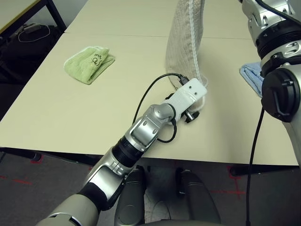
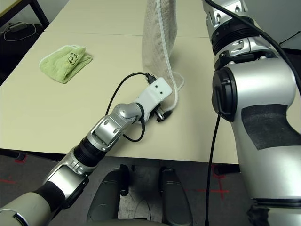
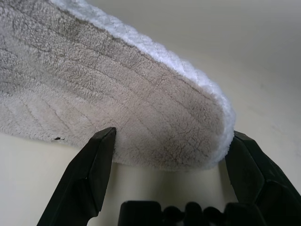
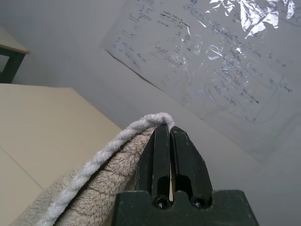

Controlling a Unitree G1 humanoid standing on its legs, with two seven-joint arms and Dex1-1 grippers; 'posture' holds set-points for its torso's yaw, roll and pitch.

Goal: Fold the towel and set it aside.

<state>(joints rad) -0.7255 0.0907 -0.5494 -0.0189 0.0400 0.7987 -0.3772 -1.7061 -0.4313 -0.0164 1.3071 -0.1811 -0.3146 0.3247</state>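
Note:
The beige towel's rounded corner touches a finger of my left gripper, so that gripper should move past the towel's white edge before it closes on that corner.
The beige towel hangs as a long drape from above the head views down to the table, its white stitched edge running down the side. High up, my right gripper is shut on the towel's top edge. The towel's lower end rests on the table. My left gripper is open there, with one black finger on each side of that rounded corner, not closed on it. The head views show the left gripper low on the table at the towel's foot.
A light green folded towel lies at the table's left. A light blue folded towel lies at the right, partly behind my right arm. The table's front edge is close. A sheet with writing hangs on the wall.

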